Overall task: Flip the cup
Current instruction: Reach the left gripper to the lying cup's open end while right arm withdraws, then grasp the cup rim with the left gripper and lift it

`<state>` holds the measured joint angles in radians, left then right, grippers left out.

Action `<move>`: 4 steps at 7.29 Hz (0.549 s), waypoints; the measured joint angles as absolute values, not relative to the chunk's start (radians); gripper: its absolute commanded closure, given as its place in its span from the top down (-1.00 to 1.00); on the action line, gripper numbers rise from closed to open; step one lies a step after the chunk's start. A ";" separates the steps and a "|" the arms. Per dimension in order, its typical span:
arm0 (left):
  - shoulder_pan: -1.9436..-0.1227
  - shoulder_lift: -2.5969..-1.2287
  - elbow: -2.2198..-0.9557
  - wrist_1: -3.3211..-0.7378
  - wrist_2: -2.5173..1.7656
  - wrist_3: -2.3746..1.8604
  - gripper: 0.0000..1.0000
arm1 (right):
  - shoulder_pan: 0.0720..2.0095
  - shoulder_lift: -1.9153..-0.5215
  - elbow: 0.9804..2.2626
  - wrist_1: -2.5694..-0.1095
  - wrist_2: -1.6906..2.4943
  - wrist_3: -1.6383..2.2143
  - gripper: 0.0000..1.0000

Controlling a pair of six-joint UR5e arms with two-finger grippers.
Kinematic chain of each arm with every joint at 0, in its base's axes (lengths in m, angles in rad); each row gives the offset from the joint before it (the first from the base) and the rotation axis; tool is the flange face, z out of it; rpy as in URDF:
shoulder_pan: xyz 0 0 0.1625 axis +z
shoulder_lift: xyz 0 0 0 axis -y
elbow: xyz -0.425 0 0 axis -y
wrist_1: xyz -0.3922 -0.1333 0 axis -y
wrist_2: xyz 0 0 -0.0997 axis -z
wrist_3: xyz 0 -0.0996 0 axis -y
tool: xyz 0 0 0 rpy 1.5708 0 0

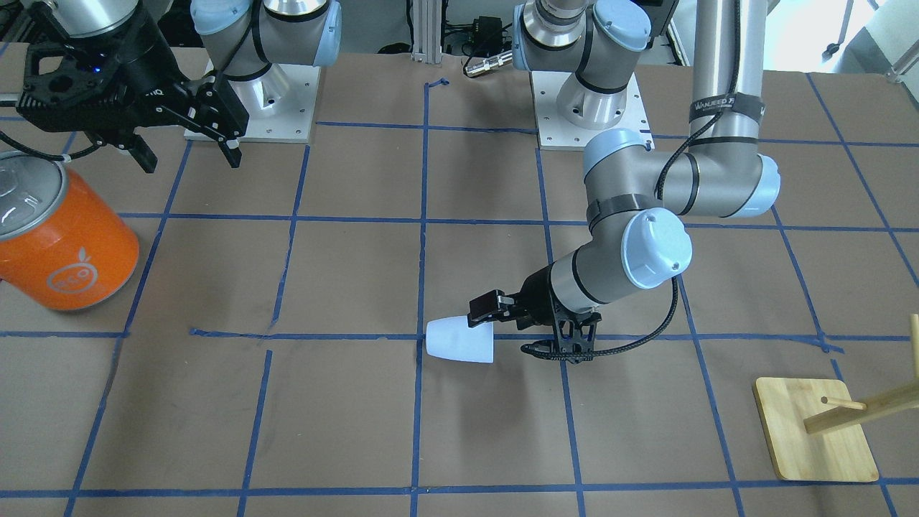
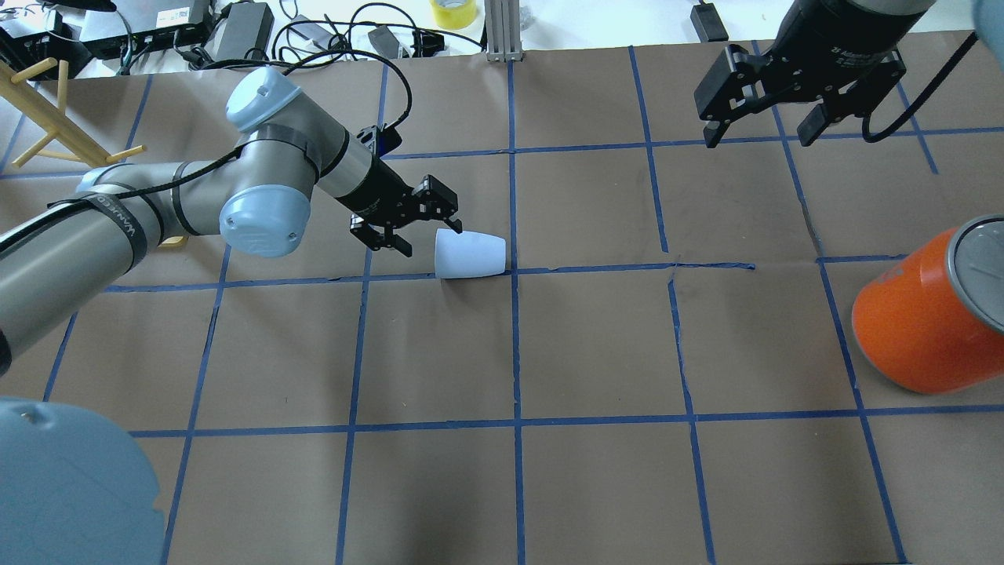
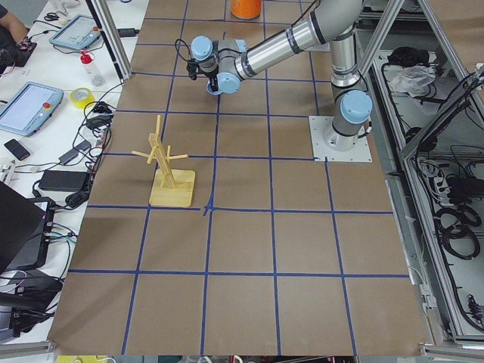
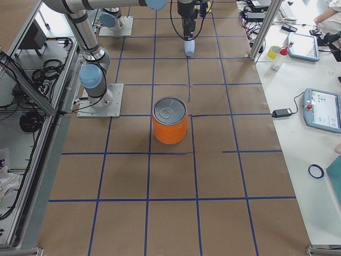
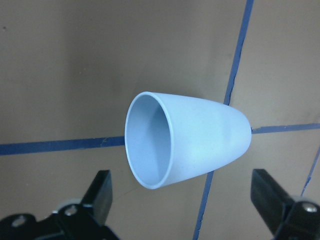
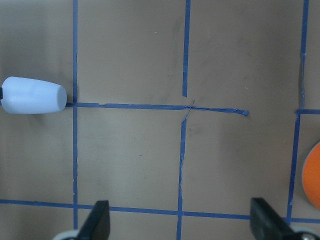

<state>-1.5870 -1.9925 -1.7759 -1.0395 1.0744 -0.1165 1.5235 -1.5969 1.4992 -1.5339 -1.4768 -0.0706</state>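
My gripper is to turn the cup's opening up. The cup's narrower closed end (image 1: 428,337) looks flat, so the cup will then stand upright on its own.
The cup (image 2: 471,255) is a small pale blue-white tumbler lying on its side on the brown table, over a blue tape crossing. It also shows in the front view (image 1: 459,339) and the right wrist view (image 6: 32,95). In the left wrist view the cup (image 5: 200,140) has its open mouth turned toward the camera. My left gripper (image 2: 431,240) is open at the cup's mouth end, low over the table, its fingers (image 5: 102,185) wide on either side and apart from the cup. My right gripper (image 2: 759,137) is open and empty, raised over the far right of the table.
A big orange container (image 2: 918,322) with a grey lid stands at the table's right side, below my right gripper (image 1: 190,162). A wooden peg stand (image 1: 811,431) sits on my left side. Blue tape lines grid the table.
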 measured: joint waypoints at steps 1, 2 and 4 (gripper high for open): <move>-1.595 -2.014 -1.776 -1.034 1.050 -0.114 1.00 | 1.523 -1.597 1.500 -1.535 -1.475 -0.069 1.00; -1.603 -2.031 -1.775 -1.032 1.037 -0.115 0.99 | 1.523 -1.597 1.500 -1.534 -1.477 -0.068 1.00; -1.618 -2.048 -1.774 -1.015 1.028 -0.119 -0.85 | 1.522 -1.597 1.500 -1.534 -1.481 -0.069 1.00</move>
